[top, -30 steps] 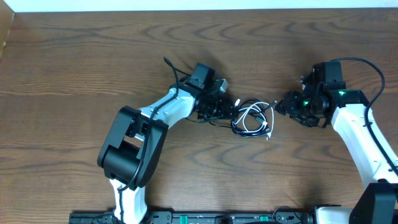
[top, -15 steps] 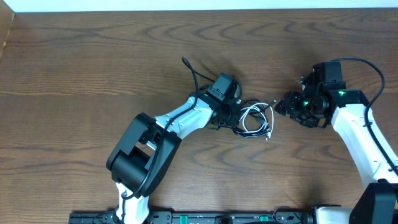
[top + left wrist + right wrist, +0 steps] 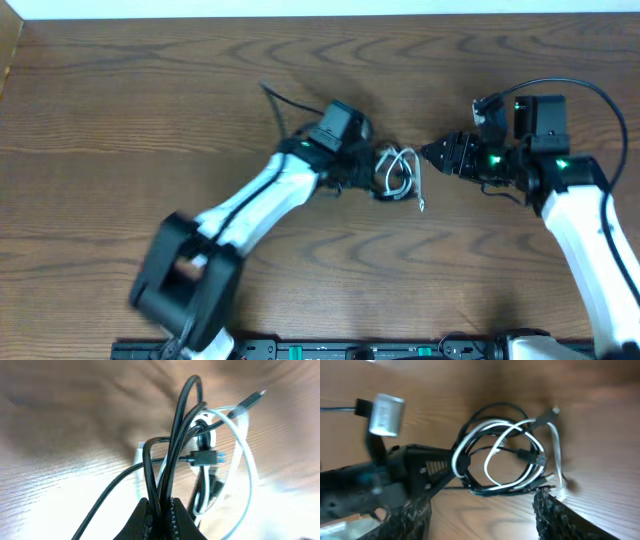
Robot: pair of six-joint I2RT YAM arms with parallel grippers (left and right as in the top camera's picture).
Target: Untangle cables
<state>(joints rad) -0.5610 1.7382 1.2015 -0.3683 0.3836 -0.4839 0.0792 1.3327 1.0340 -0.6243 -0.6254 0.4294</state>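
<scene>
My right gripper should take hold of the parts of the white cable while my left gripper keeps holding the bundle, because the white cable [image 3: 412, 160] loops through the black cable [image 3: 384, 168] in my left gripper.
The white cable [image 3: 402, 166] and the black cable [image 3: 383, 193] lie looped through each other in one small bundle at mid-table. My left gripper [image 3: 371, 176] is at the bundle's left side. In the left wrist view it [image 3: 160, 512] is shut on strands of the black cable [image 3: 176, 445], with the white cable [image 3: 248, 457] looping behind. My right gripper [image 3: 432, 155] sits just right of the bundle. It is open [image 3: 482, 517], and its fingers [image 3: 555, 512] stand wide apart just short of the tangle, where white cable [image 3: 492, 427] and black cable [image 3: 496, 408] coil together.
The brown wooden table [image 3: 120, 120] stretches all round the bundle. The left arm [image 3: 250, 200] runs diagonally from the front left. The right arm [image 3: 575, 210] comes in from the front right, trailing its own thick black wire [image 3: 600, 100].
My left gripper went from open to shut on the black cable and drew the bundle tighter, slightly up-table. The right gripper moved left, closer to the bundle.
</scene>
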